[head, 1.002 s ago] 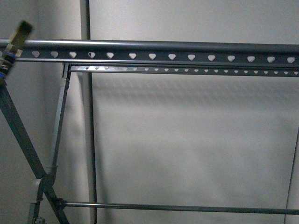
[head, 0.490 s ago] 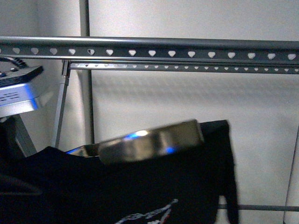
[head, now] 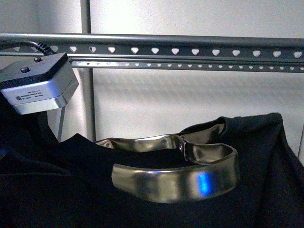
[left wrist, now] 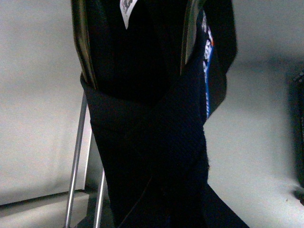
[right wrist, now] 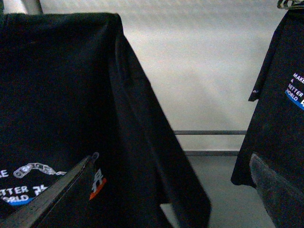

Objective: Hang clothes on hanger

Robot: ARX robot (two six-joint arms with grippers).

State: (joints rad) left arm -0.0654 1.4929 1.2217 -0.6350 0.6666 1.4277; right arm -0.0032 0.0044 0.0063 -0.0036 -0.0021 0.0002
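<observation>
The T-shirt (head: 266,166) will hang down from the hanger when I lift it, because the shiny metal hanger runs in under the T-shirt's raised edge (head: 219,128).
The black T-shirt (head: 256,156) fills the lower front view, its top edge well below the grey rack's heart-holed rail (head: 190,50). A shiny curved metal band (head: 180,178) lies in front of the shirt. My left arm's grey wrist camera box (head: 38,88) is at the left, just under the rail. In the left wrist view my left gripper (left wrist: 161,180) is shut on the T-shirt (left wrist: 147,142); the cloth hides its fingers. In the right wrist view my right gripper (right wrist: 166,209) is open beside the shirt (right wrist: 57,95), near its chain print (right wrist: 33,169).
A second heart-holed rail (head: 199,65) runs just behind the first, and a grey upright pole (head: 88,95) stands at the left before a pale wall. More black cloth with the white print (right wrist: 297,90) hangs at the right of the right wrist view, over a thin lower rod (right wrist: 209,132).
The T-shirt has come up into the front view from below and kept rising, its shoulder moving right. The left wrist camera box rose to just under the rail.
</observation>
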